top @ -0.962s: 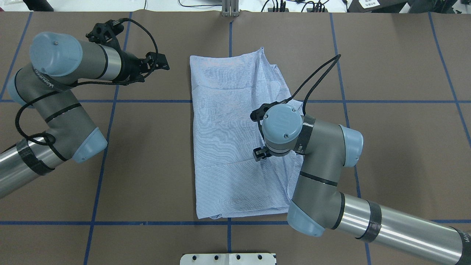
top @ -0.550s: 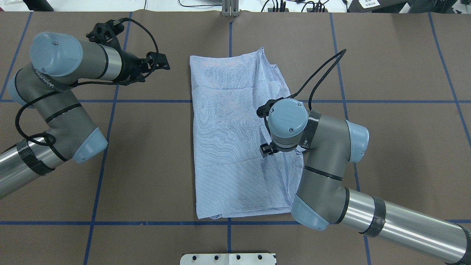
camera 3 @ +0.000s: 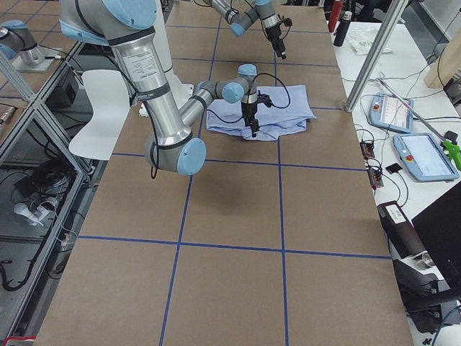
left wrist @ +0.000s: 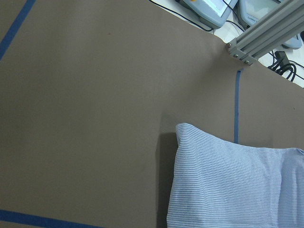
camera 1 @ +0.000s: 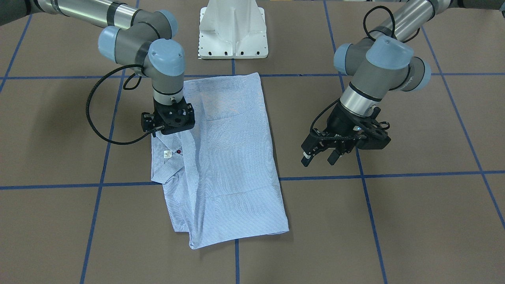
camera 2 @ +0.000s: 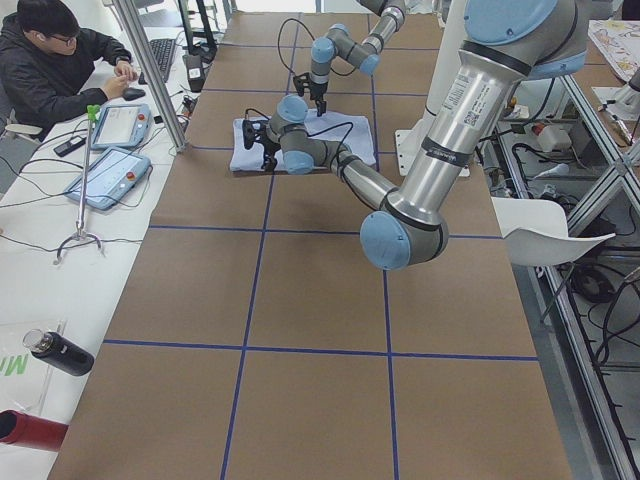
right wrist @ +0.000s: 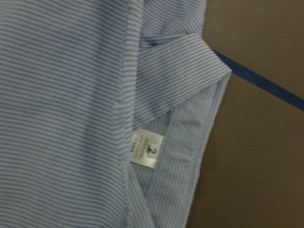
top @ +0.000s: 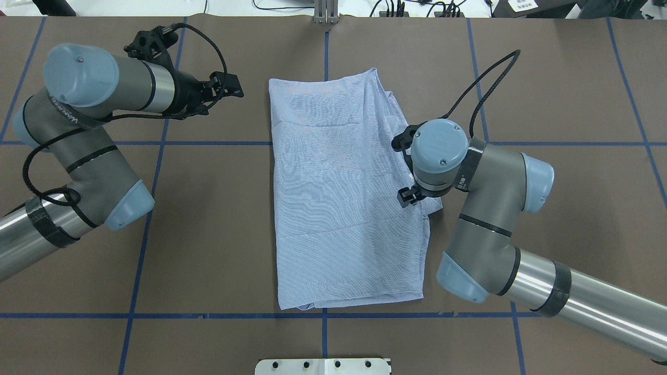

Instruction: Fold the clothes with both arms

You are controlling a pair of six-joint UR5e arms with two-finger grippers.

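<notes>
The shirt's top edge (camera 1: pixel 185 163) curves in from the collar and leaves the neck label showing. Next, my right gripper pulls that top edge out toward the collar (camera 1: pixel 159 163) first.
The light blue striped shirt (top: pixel 338 198) lies folded into a long rectangle at the table's middle (camera 1: pixel 229 157). Its collar with the white neck label (camera 1: pixel 167 154) and a dark red button (camera 1: pixel 178 152) sticks out on my right side. My right gripper (top: pixel 409 198) points down over that collar edge (camera 1: pixel 165 128). Its fingers are open. The right wrist view shows the label (right wrist: pixel 147 149) and collar (right wrist: pixel 185 66) close up. My left gripper (camera 1: pixel 318 159) is open and empty, above bare table left of the shirt (top: pixel 234 89).
The white pedestal base (camera 1: pixel 232 31) stands at the robot's table edge. Blue tape lines (top: pixel 208 142) cross the brown table. An operator (camera 2: pixel 50 60) sits at a side bench with tablets (camera 2: pixel 110 170). An aluminium post (left wrist: pixel 266 33) stands beyond the shirt's far corner.
My right gripper has moved to the right and slightly farther from the robot, from over the shirt's middle to its right collar edge. The left arm has barely moved.
</notes>
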